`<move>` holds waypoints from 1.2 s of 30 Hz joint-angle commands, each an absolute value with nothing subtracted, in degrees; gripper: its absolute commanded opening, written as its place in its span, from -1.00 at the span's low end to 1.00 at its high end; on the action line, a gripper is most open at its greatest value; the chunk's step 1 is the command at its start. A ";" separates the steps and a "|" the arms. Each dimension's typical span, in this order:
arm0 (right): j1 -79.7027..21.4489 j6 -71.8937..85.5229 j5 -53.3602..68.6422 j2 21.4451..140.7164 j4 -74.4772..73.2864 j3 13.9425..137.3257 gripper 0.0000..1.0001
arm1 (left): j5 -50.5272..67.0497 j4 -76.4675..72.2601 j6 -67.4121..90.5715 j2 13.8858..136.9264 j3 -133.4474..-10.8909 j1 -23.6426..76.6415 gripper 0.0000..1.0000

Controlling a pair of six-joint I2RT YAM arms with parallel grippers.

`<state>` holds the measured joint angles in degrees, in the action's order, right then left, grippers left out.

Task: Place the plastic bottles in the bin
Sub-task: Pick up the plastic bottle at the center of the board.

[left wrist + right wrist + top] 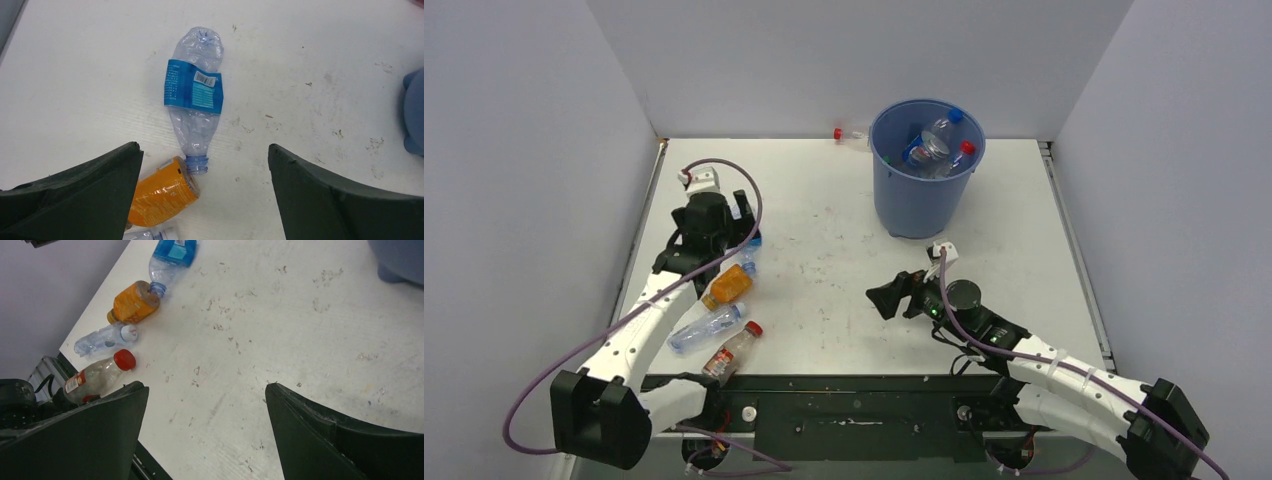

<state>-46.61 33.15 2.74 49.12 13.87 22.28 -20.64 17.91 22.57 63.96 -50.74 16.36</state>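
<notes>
My gripper will squeeze the crushed clear bottle (196,95) nearly flat, yet the bottle will stick out stiffly when I lift it, because the walls (194,128) below the blue label are caved in.
The blue bin (916,200) stands at the back right with several bottles (936,145) in it. A crushed clear bottle with a blue label (194,92) lies capless on the table. My left gripper (205,150) hovers open above its neck end; in the top view the left gripper (746,228) mostly hides it. An orange bottle (727,285), a clear white-capped bottle (705,328) and a red-capped bottle (732,350) lie near the front left. My right gripper (886,297) is open and empty over bare table (206,387), right of those bottles.
One red-capped bottle (849,134) lies against the back wall, left of the bin. The bin's base shows at the right edge of the left wrist view (415,115) and top right of the right wrist view (400,260). The table's front edge (150,460) is some way in front of my right gripper.
</notes>
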 commanded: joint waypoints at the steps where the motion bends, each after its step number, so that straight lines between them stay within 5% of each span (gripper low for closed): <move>1: -47.25 37.27 2.47 50.05 26.05 17.93 0.81 | -13.16 18.08 26.90 69.73 -55.25 10.90 0.92; 13: -47.90 39.01 2.21 49.79 30.33 13.18 0.80 | -1.56 10.67 30.92 89.00 -58.73 0.37 1.00; 22: -47.85 39.20 2.74 49.75 29.97 13.71 0.80 | 5.19 8.88 29.59 98.14 -59.31 0.33 0.68; 36: -47.93 39.49 1.44 45.95 26.36 13.42 0.80 | 8.54 6.75 30.60 98.94 -57.77 0.44 -0.47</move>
<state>-47.64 39.20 2.74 47.83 25.91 13.15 6.81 10.44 30.04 100.86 -58.37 0.40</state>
